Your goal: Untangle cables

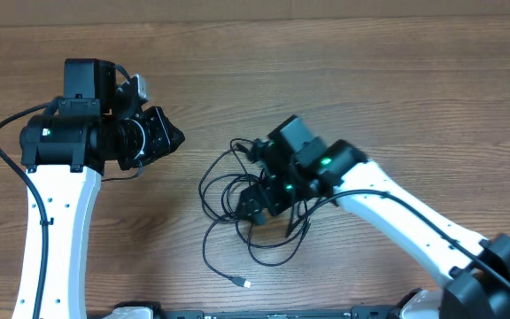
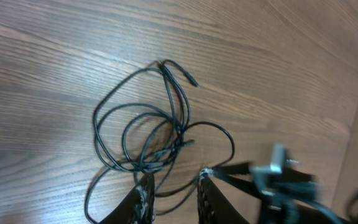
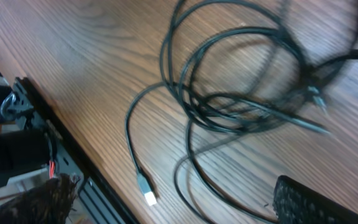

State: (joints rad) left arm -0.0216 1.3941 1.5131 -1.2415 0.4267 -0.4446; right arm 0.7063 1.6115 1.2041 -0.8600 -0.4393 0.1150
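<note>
The cables (image 2: 96,127) will come up together with plug ends hanging down when the robot lifts, because the loops cross over each other (image 2: 178,132) in the heap.
The cables (image 1: 233,190) are thin black cords lying in a tangled heap of loops at the middle of the wooden table. One strand runs toward the front edge and ends in a silvery-white tipped plug (image 1: 246,283). My right gripper (image 1: 257,184) hovers over the right side of the heap, wide open and holding nothing. In the right wrist view the loops (image 3: 241,99) and the plug (image 3: 145,189) lie ahead of my right gripper (image 3: 179,205). My left gripper (image 1: 173,137) sits left of the heap and apart from it. In the left wrist view my left gripper (image 2: 174,196) is narrowly open and empty, with the tangle (image 2: 148,130) just beyond it.
The right arm (image 2: 284,180) shows blurred at the lower right of the left wrist view. A black rail (image 3: 48,137) marks the table's front edge close to the plug. Bare wood (image 1: 370,80) stretches behind the arms.
</note>
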